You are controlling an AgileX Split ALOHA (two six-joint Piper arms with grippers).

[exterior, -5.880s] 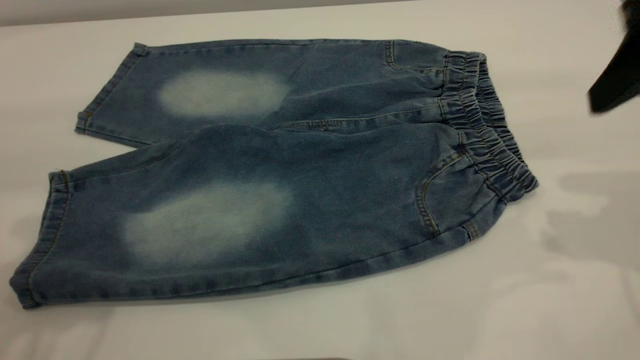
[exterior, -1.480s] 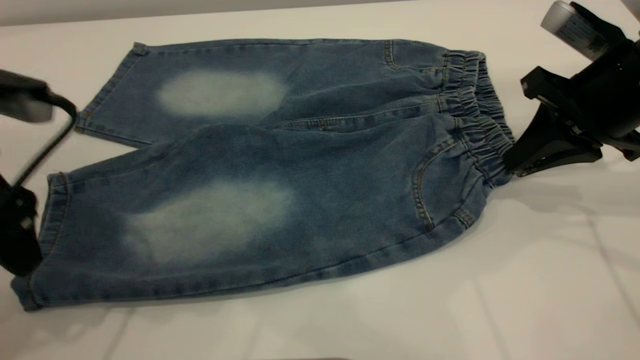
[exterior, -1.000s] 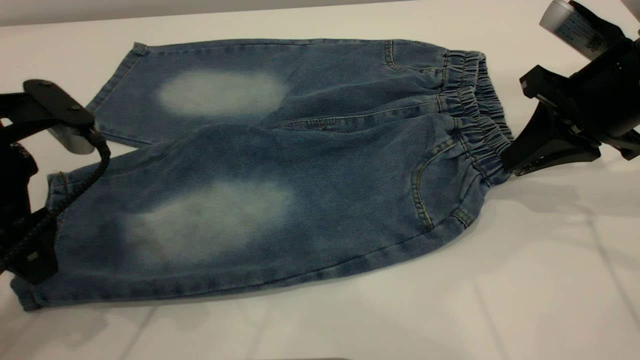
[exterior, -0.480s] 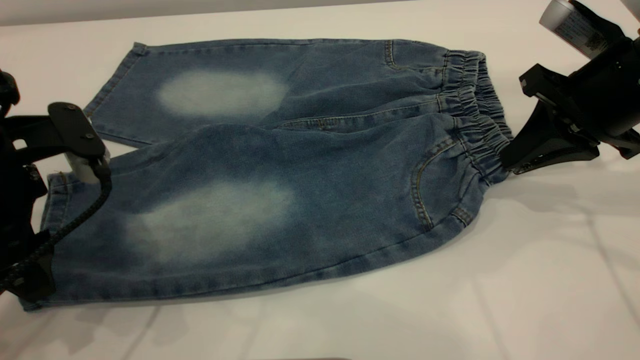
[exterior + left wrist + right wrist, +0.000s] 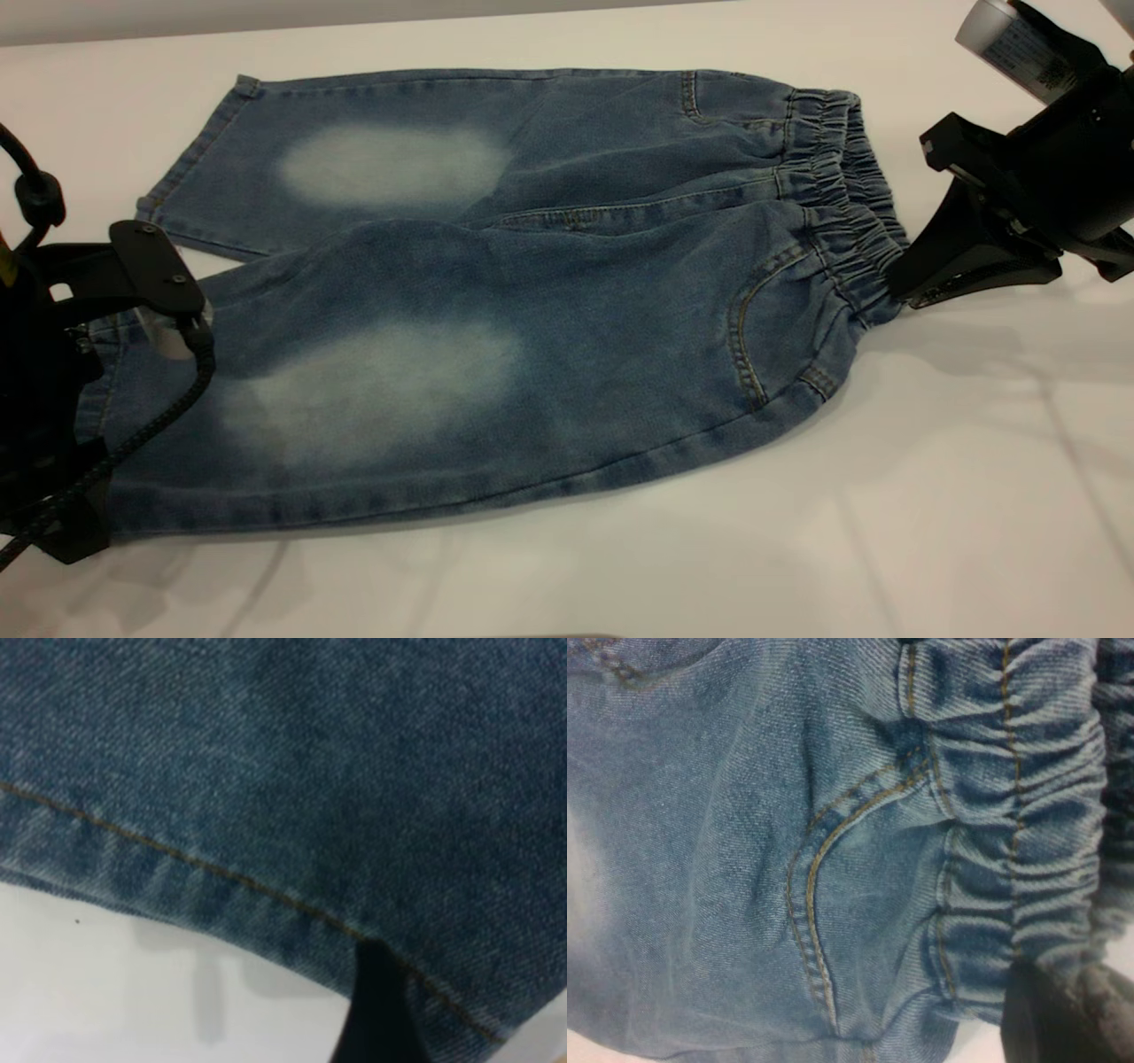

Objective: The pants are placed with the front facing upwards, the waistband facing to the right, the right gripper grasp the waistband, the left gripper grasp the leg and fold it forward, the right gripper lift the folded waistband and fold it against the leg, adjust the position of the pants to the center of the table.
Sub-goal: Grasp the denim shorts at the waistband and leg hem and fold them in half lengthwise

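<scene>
I expect the far leg (image 5: pixel 393 165) to drag along when I fold, because it lies loose and joins the near leg at the center seam (image 5: pixel 574 216).
The blue denim pants (image 5: pixel 496 292) lie flat on the white table (image 5: pixel 930 532), front up, with the legs to the left. The ruffled waistband (image 5: pixel 842 186) is at the right. My right gripper (image 5: pixel 897 285) is shut on the near corner of the waistband, and the band is bunched there. The right wrist view shows the gathered waistband (image 5: pixel 1010 815) running into the dark fingers (image 5: pixel 1063 1019). My left gripper (image 5: pixel 66 523) is down on the near leg's hem at the left and is open. In the left wrist view one dark finger (image 5: pixel 376 1010) lies over the stitched hem (image 5: pixel 221 886).
Bare tabletop runs in front of the pants and to their right. The table's far edge (image 5: pixel 354 27) is just behind the far leg. The left arm's black cable (image 5: pixel 151 416) hangs over the near leg.
The left arm came in from the left and lowered onto the near leg's hem. The right gripper reached the waistband's near corner earlier, bunched it, and has held still since.
</scene>
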